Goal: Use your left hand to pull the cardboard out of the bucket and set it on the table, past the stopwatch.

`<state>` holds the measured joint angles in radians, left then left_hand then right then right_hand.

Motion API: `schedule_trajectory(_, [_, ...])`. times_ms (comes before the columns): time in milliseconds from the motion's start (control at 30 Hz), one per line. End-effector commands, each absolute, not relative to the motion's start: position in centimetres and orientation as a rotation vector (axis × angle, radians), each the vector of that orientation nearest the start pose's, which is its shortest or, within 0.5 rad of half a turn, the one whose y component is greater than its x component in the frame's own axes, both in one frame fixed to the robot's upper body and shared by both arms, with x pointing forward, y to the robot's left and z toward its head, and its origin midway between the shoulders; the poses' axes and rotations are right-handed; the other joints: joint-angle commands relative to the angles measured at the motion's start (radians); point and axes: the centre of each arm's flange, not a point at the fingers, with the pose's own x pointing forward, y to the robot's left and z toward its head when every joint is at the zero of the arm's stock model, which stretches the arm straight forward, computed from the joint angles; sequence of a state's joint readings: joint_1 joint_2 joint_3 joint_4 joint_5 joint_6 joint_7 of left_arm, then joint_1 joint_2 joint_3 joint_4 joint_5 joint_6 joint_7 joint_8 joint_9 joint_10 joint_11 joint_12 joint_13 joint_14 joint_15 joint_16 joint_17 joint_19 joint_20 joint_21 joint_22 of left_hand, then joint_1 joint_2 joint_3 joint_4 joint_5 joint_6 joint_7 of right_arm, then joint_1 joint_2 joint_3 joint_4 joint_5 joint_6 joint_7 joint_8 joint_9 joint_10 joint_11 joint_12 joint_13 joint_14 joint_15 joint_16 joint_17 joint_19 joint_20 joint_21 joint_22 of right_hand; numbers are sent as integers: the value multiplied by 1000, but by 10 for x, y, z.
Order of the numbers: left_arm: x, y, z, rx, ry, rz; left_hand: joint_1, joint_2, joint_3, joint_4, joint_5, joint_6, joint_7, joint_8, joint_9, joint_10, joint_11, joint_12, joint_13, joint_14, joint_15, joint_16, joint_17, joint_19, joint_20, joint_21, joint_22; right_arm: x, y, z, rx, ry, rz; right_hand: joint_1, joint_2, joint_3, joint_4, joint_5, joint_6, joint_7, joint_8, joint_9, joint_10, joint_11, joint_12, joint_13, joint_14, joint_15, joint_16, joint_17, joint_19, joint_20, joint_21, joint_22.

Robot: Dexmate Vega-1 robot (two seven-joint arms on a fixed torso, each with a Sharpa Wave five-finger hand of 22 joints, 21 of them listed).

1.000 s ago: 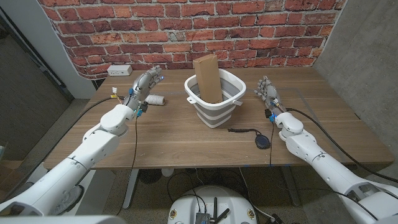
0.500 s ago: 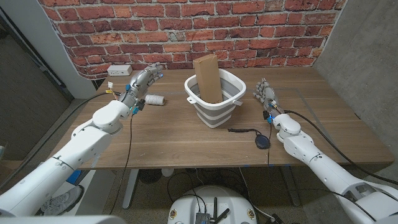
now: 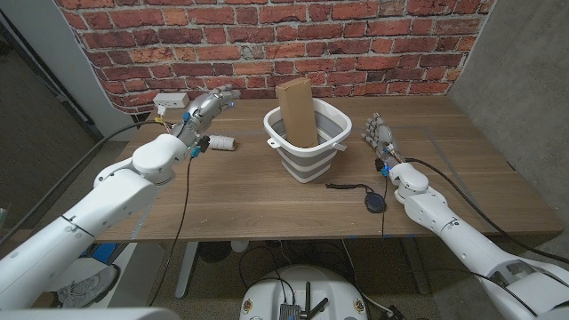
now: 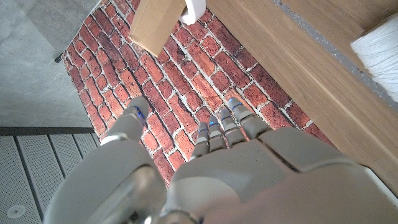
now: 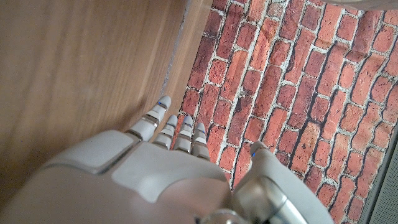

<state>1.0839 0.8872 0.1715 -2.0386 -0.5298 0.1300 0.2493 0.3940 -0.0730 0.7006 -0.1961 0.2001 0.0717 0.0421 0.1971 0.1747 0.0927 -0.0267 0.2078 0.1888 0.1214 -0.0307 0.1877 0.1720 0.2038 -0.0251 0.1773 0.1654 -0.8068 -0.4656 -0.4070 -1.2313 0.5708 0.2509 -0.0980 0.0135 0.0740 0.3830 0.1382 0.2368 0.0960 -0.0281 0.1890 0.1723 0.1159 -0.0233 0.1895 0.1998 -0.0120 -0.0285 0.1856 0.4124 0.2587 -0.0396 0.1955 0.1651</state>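
The cardboard point(image 3: 298, 112) has a wide gap point(image 3: 328, 127) beside it inside the bucket, so I expect the cardboard to slide out and leave the bucket standing when the robot pulls it.
A tall brown cardboard piece point(image 3: 296, 110) stands upright in the white-and-grey bucket point(image 3: 307, 164) at the table's middle back, leaning toward the bucket's left side. Its end point(image 4: 153, 23) also shows in the left wrist view. A black stopwatch point(image 3: 374, 201) with its cord lies on the table in front of the bucket, to the right. My left hand point(image 3: 208, 108) hovers open above the table, left of the bucket, fingers stretched toward it. Right of the bucket, my right hand point(image 3: 380, 135) is open with its fingers up and holds nothing.
A white thread spool point(image 3: 222, 143) lies under my left hand, also seen as a spool point(image 4: 379, 46) in the left wrist view. A white power strip point(image 3: 171, 100) sits at the table's back left. A brick wall point(image 3: 267, 36) stands behind the wooden table point(image 3: 258, 200).
My left arm has lifted and the hand has moved slightly up and back toward the wall. The right hand, cardboard and stopwatch stay where they were.
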Motion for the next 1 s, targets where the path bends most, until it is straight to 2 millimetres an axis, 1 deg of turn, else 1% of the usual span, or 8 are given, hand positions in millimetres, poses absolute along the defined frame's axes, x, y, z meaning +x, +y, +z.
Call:
schedule_trajectory(33, [502, 262, 79, 426, -671, -33, 36, -17, 0, 2, 6, 17, 15, 12, 5, 4, 19, -1, -1, 19, -5, -1, -1, -3, -18, 1, 0, 674, -281, -49, 8, -506, 88, 1, 30, 1, 9, 6, 11, -1, 5, 3, 8, -5, 6, 1, -2, -14, 8, -2, 1, -2, -5, 3])
schedule_trajectory(167, [499, 253, 81, 433, -677, -28, 59, -36, -3, 3, 3, 26, 35, 14, 4, 10, 34, -3, -5, 21, 14, -4, -3, -17, -27, -2, -1, 675, -280, -50, 8, -504, 92, 1, 30, 1, 8, 6, 13, -5, 5, 3, 9, -6, 6, 0, -2, -11, 9, -4, 1, -1, -5, 3])
schedule_trajectory(267, [495, 244, 84, 447, -687, -25, 74, -49, -6, 4, 1, 23, 40, 12, 3, 8, 47, -8, -8, 18, 24, -7, -4, -22, -28, -2, -2, 675, -280, -50, 6, -504, 95, 2, 30, 1, 8, 7, 16, -6, 5, 3, 8, -7, 6, -1, -4, -9, 8, -6, -1, 6, -6, 3])
schedule_trajectory(433, [491, 233, 90, 484, -700, 9, 84, -60, -9, 4, -3, 19, 40, 11, 3, 10, 48, -9, -9, 20, 27, -8, -5, -37, -21, -6, -2, 674, -281, -53, 6, -503, 99, 2, 31, 1, 8, 7, 17, -12, 5, 3, 7, -8, 5, -2, -4, -6, 9, -9, -4, 13, -7, 3])
schedule_trajectory(533, [489, 228, 95, 527, -686, 43, 94, -72, -13, 5, -7, 17, 41, 10, 3, 15, 54, -9, -10, 21, 31, -8, -5, -54, -8, -8, -2, 674, -281, -54, 10, -505, 97, 1, 31, 0, 9, 7, 17, -23, 4, 3, 7, -9, 5, -3, -5, -3, 9, -12, -7, 30, -8, 3])
schedule_trajectory(600, [490, 224, 96, 527, -683, 55, 101, -79, -16, 6, -9, 19, 55, 10, 3, 25, 63, -7, -10, 23, 30, -8, -5, -64, -4, -9, -2, 674, -281, -54, 10, -506, 99, 1, 31, -1, 9, 7, 10, -28, 0, 3, 7, -11, 5, -3, -5, 1, 10, -13, -8, 35, -8, 3])
schedule_trajectory(767, [490, 218, 100, 529, -695, 64, 134, -99, -32, 8, -17, -7, 76, 1, 3, 4, 86, -21, -12, 3, 56, -13, -5, -96, 60, -5, -1, 674, -282, -55, 9, -505, 102, 0, 30, -2, 9, 7, 5, -32, -2, 3, 7, -14, 5, -4, -4, 11, 11, -16, -7, 41, -8, 4])
schedule_trajectory(1000, [493, 212, 106, 545, -699, 53, 157, -103, -48, 11, -18, -52, 93, -10, 2, -23, 116, -26, -12, -20, 82, -15, -5, -130, 94, -5, -1, 674, -283, -54, 5, -506, 103, -1, 29, -3, 10, 7, 3, -37, -3, 3, 7, -15, 5, -5, -6, 12, 12, -18, -10, 54, -8, 4])
